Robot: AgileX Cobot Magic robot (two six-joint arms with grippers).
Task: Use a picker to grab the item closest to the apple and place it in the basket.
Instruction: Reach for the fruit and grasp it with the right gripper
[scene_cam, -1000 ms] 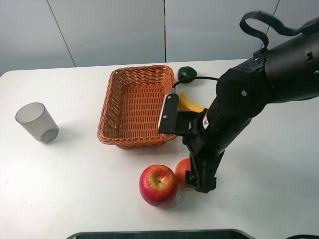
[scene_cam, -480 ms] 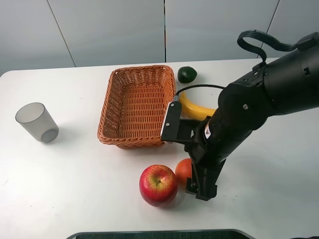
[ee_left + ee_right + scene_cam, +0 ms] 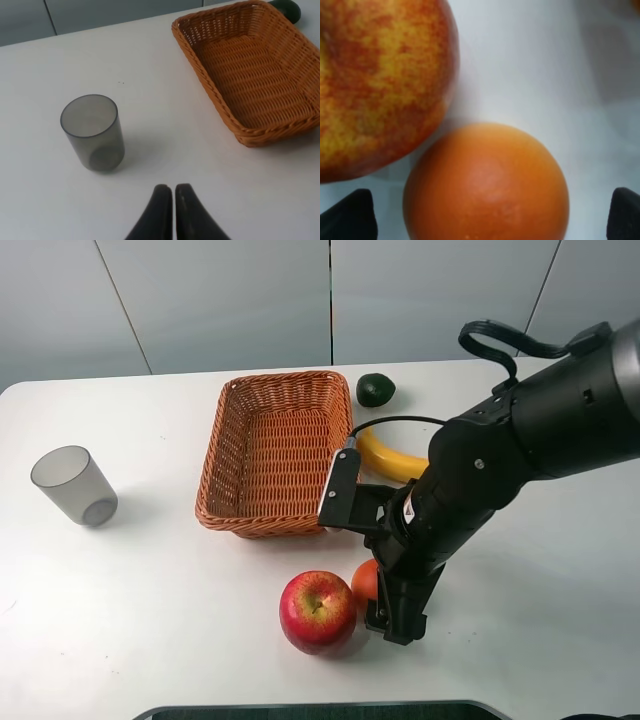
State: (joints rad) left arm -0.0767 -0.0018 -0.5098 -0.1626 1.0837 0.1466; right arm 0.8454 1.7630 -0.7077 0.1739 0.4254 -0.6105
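Note:
My gripper will leave the apple in place when it lifts the orange, because a sliver of pale table (image 3: 440, 132) shows between the orange and the apple (image 3: 318, 613).
A red-yellow apple (image 3: 318, 611) lies near the table's front edge, and a small orange (image 3: 364, 580) touches its right side. My right gripper (image 3: 390, 620) has come down over the orange and hides part of it. In the right wrist view the orange (image 3: 487, 182) fills the middle beside the apple (image 3: 375, 80). My right gripper (image 3: 487, 216) is open, with one dark fingertip on each side of the orange and a gap to both. The wicker basket (image 3: 214, 455) stands behind them with nothing in it. My left gripper (image 3: 168, 200) is shut on nothing above bare table.
A banana (image 3: 388, 458) lies right of the basket, and a dark avocado (image 3: 375, 389) sits behind it. A grey translucent cup (image 3: 72, 485) stands at the far left, also in the left wrist view as the cup (image 3: 93, 132), with the basket (image 3: 240, 135) to its side.
My right arm has shifted slightly off the banana, which now shows more but still has its right end hidden by the arm. The gripper has sunk lower around the orange. The left gripper's earlier state is not shown.

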